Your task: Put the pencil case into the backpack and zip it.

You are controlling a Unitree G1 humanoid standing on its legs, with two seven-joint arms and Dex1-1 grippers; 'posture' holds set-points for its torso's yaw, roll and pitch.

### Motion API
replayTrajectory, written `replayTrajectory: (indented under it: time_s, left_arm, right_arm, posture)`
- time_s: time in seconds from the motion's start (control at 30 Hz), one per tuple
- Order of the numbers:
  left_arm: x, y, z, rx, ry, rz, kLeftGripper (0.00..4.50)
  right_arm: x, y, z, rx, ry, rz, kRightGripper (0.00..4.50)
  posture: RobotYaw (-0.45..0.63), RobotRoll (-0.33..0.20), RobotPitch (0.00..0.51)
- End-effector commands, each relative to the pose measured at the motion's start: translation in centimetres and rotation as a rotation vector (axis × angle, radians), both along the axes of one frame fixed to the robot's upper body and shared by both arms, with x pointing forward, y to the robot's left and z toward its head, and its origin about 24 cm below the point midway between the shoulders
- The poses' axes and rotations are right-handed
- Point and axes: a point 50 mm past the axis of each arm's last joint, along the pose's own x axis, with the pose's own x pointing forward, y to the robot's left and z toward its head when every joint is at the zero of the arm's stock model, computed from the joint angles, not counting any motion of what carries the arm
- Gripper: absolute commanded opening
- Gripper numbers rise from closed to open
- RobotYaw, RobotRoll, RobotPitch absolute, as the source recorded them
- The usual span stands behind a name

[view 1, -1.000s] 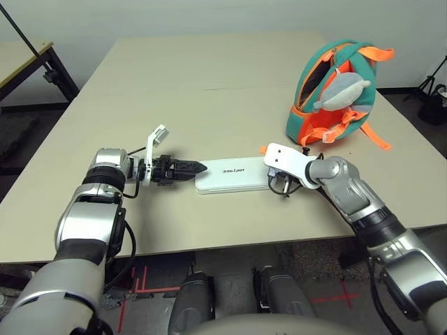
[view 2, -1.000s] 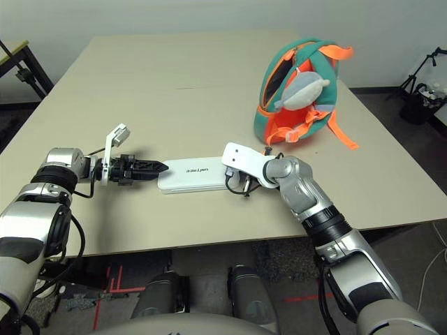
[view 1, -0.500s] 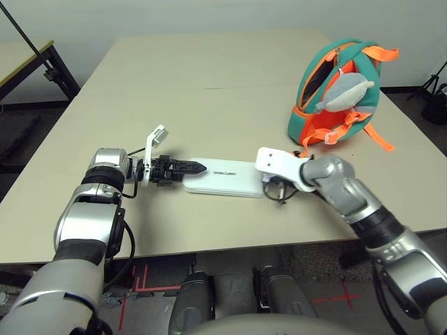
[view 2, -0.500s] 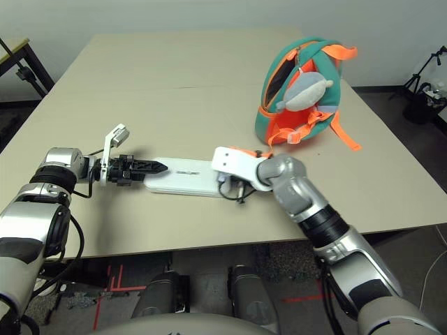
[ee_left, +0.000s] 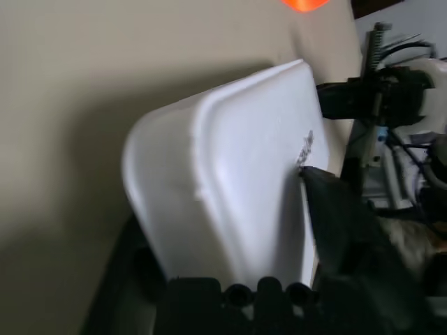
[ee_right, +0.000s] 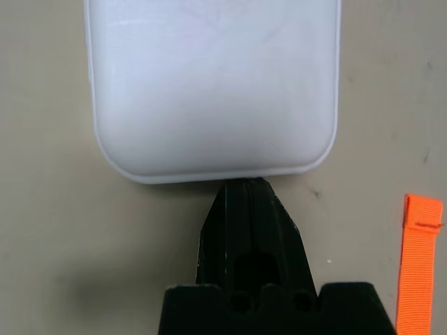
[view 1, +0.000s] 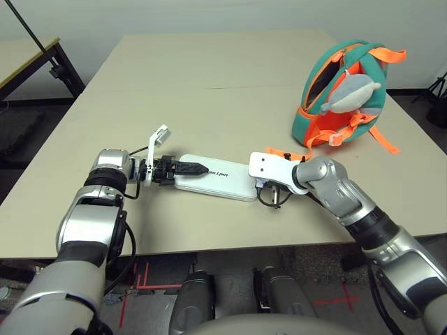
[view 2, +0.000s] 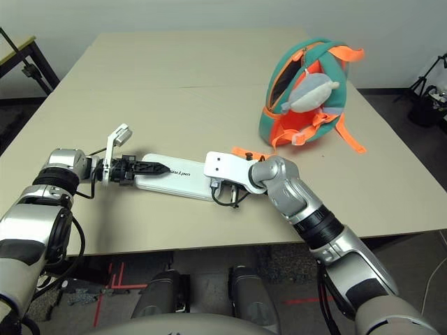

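The backpack (view 1: 342,94) is standing far from the pencil case in my left gripper. My right gripper should first grab the backpack's teal shoulder strap (view 1: 376,99) and pull the backpack nearer.
The white pencil case (view 1: 218,179) lies flat near the table's front, lettering up. My left gripper (view 1: 196,167) is open at its left end; the upper finger (ee_left: 334,223) lies over the case's top (ee_left: 230,174) and the other sits under it. My right gripper (ee_right: 244,187) is shut, its tip touching the case's right end (ee_right: 209,84), below the white wrist plate (view 1: 269,166). The teal and orange backpack (view 1: 342,112) stands at the back right, its top opening gaping towards the left, with the grey plush fish (view 1: 355,89) hanging on its front.
An orange strap end (view 1: 281,152) lies on the table just behind my right wrist and shows beside the fingers as the strap (ee_right: 419,258). Bare table top (view 1: 209,84) stretches between the case and the backpack. A dark stand (view 1: 52,66) is off the left edge.
My right gripper has pushed the pencil case leftward along the table, so its left end has slid in between the left gripper's fingers. The left arm has stayed put.
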Motion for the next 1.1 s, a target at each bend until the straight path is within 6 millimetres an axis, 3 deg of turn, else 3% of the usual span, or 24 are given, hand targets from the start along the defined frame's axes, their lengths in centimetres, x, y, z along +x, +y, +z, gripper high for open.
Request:
replayTrajectory:
  time_s: [0.03,0.13,0.23,0.57,0.77,1.1]
  left_arm:
    - [0.0,0.2,-0.5,0.051,0.007,0.017,2.18]
    - [0.3,0.1,-0.1,0.024,-0.018,0.04,1.56]
    - [0.5,0.0,0.2,0.006,-0.044,0.055,1.42]
    - [1.2,-1.0,1.1,-0.078,-0.106,0.084,1.33]
    - [1.2,-1.6,1.0,-0.119,-0.113,0.104,1.33]
    - [1.2,-2.2,1.8,-0.245,-0.146,0.169,1.31]
  right_arm:
    - [-0.5,-2.7,-0.4,0.021,0.038,-0.115,0.0]
    - [-1.1,-4.8,0.0,0.102,0.055,-0.228,0.0]
    - [-1.8,-7.1,0.7,0.213,0.064,-0.361,0.66]
    - [-4.3,-16.6,4.7,0.544,-0.064,-0.775,4.42]
    - [-3.8,-20.4,6.6,0.706,-0.241,-0.967,4.5]
    - [0.5,-22.0,6.9,0.915,-0.32,-1.059,4.5]
  posture:
    - [0.02,0.0,0.056]
    - [0.02,0.0,0.056]
    - [0.01,0.0,0.055]
    - [-0.01,0.0,0.05]
    - [-0.02,0.0,0.046]
    - [0.02,0.0,0.038]
